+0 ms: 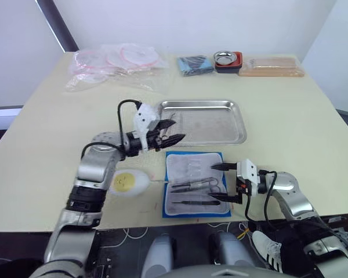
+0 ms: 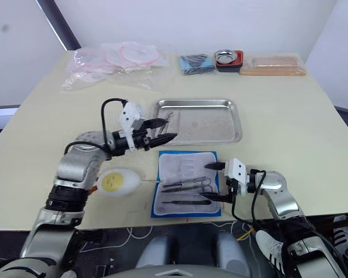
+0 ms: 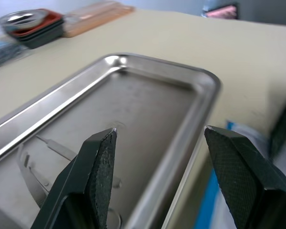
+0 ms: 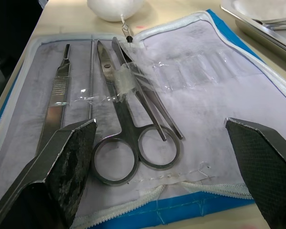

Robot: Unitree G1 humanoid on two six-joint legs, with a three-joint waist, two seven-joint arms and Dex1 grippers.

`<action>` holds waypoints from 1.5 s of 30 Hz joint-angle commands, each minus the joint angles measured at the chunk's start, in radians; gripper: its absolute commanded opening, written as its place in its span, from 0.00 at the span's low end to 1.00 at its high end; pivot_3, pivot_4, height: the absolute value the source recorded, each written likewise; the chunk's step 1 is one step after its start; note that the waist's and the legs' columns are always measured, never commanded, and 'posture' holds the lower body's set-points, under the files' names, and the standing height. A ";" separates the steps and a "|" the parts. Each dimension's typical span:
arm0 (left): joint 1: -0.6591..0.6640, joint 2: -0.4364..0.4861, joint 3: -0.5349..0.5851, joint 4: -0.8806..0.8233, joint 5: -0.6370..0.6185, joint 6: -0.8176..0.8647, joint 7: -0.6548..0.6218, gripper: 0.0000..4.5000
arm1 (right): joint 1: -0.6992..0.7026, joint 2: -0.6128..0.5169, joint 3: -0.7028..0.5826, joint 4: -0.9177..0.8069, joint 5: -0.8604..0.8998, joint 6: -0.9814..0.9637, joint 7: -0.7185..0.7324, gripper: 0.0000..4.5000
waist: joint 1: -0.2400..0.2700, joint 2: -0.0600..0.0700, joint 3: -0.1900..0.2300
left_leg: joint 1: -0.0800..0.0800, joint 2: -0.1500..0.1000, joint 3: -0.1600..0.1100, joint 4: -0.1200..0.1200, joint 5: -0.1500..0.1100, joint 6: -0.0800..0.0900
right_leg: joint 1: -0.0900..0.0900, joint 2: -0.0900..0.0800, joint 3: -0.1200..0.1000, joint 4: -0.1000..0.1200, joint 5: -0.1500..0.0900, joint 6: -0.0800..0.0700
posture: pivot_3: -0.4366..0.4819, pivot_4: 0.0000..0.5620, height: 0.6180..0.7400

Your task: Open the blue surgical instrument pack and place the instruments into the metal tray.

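Observation:
The slim straight instrument's end (image 1: 179,186) pokes out beyond the clear pocket (image 1: 199,182). The instrument will slide out lengthwise when I pull, and the scissors will stay behind.
The blue surgical instrument pack (image 1: 196,184) lies unzipped and flat near the table's front edge, pale lining up. Ring-handled scissors (image 4: 128,143), a flat handle (image 4: 57,90) and other slim instruments sit under its clear pockets. The metal tray (image 1: 220,136) lies just beyond the pack. A slim instrument (image 3: 38,162) rests in the tray's left end. My left gripper (image 1: 177,130) hovers open over that end, holding nothing. My right gripper (image 1: 213,182) stands open at the pack's right edge, its fingers (image 4: 62,162) spread wide in front of the scissors' rings.
A white rounded object with a yellow face (image 1: 127,181) lies left of the pack. Along the back edge are clear plastic bags (image 1: 113,63), a dark-blue bundle (image 1: 194,65), a small steel bowl on a red base (image 1: 227,59) and a tan flat box (image 1: 272,66).

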 commanded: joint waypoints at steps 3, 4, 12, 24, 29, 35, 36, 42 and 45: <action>0.027 0.130 0.015 0.044 -0.032 -0.209 -0.290 0.69 | 0.063 -0.002 0.056 0.079 -0.057 0.049 0.000 1.00 | -0.001 0.002 0.002 | -0.001 0.000 0.000 -0.001 0.000 0.000 | 0.000 -0.001 -0.001 -0.002 0.000 0.000 | 0.48 0.27 1.00; 0.032 0.151 0.021 0.050 -0.047 -0.231 -0.341 0.69 | 0.064 -0.002 0.057 0.079 -0.058 0.049 0.000 1.00 | 0.000 0.003 0.002 | -0.001 0.000 0.000 -0.001 0.000 0.000 | 0.000 -0.001 -0.001 -0.003 0.000 0.000 | 0.48 0.27 1.00; 0.064 0.286 0.003 0.047 -0.141 -0.346 -0.559 0.69 | 0.071 -0.010 0.055 0.077 -0.057 0.048 0.005 1.00 | 0.000 0.002 0.002 | -0.001 0.001 0.000 -0.003 0.000 0.000 | 0.000 -0.004 -0.002 -0.004 0.000 -0.001 | 0.48 0.27 1.00; 0.058 0.466 -0.108 0.000 -0.376 -0.359 -0.559 0.99 | 0.077 -0.015 0.054 0.070 -0.057 0.051 0.006 1.00 | 0.004 0.002 0.002 | -0.002 0.002 -0.001 -0.003 0.000 0.000 | 0.000 -0.005 -0.009 -0.005 -0.001 -0.002 | 0.48 0.27 1.00; 0.043 0.488 -0.135 -0.042 -0.470 -0.321 -0.559 0.99 | 0.074 -0.017 0.052 0.072 -0.056 0.051 0.007 1.00 | 0.006 0.002 0.002 | -0.002 0.001 -0.001 -0.003 0.000 0.000 | 0.000 -0.002 -0.009 -0.005 -0.001 -0.001 | 0.48 0.27 1.00; 0.056 0.574 -0.177 -0.132 -0.594 -0.250 -0.559 0.99 | 0.076 -0.022 0.050 0.070 -0.056 0.052 0.007 1.00 | 0.007 0.001 0.003 | -0.001 0.001 0.001 -0.003 0.000 0.000 | 0.000 0.001 -0.008 -0.005 -0.002 0.000 | 0.48 0.27 1.00; 0.057 0.585 -0.188 -0.139 -0.596 -0.258 -0.559 0.99 | 0.075 -0.022 0.049 0.069 -0.056 0.052 0.007 1.00 | 0.007 0.001 0.003 | -0.001 0.001 0.001 -0.003 0.000 0.000 | 0.000 0.001 -0.008 -0.005 -0.003 0.001 | 0.48 0.27 1.00; 0.048 0.616 -0.233 -0.143 -0.567 -0.322 -0.559 0.99 | 0.071 -0.022 0.044 0.069 -0.052 0.055 0.002 1.00 | 0.009 0.001 0.003 | -0.001 0.001 0.003 -0.003 0.000 0.000 | 0.000 0.002 -0.008 -0.005 -0.003 0.002 | 0.48 0.27 1.00; 0.051 0.602 -0.240 -0.127 -0.528 -0.349 -0.559 0.99 | 0.069 -0.023 0.045 0.071 -0.052 0.055 0.004 1.00 | 0.010 0.001 0.003 | -0.001 0.001 0.004 -0.002 0.000 0.000 | 0.000 0.003 -0.008 -0.004 -0.003 0.002 | 0.48 0.27 1.00</action>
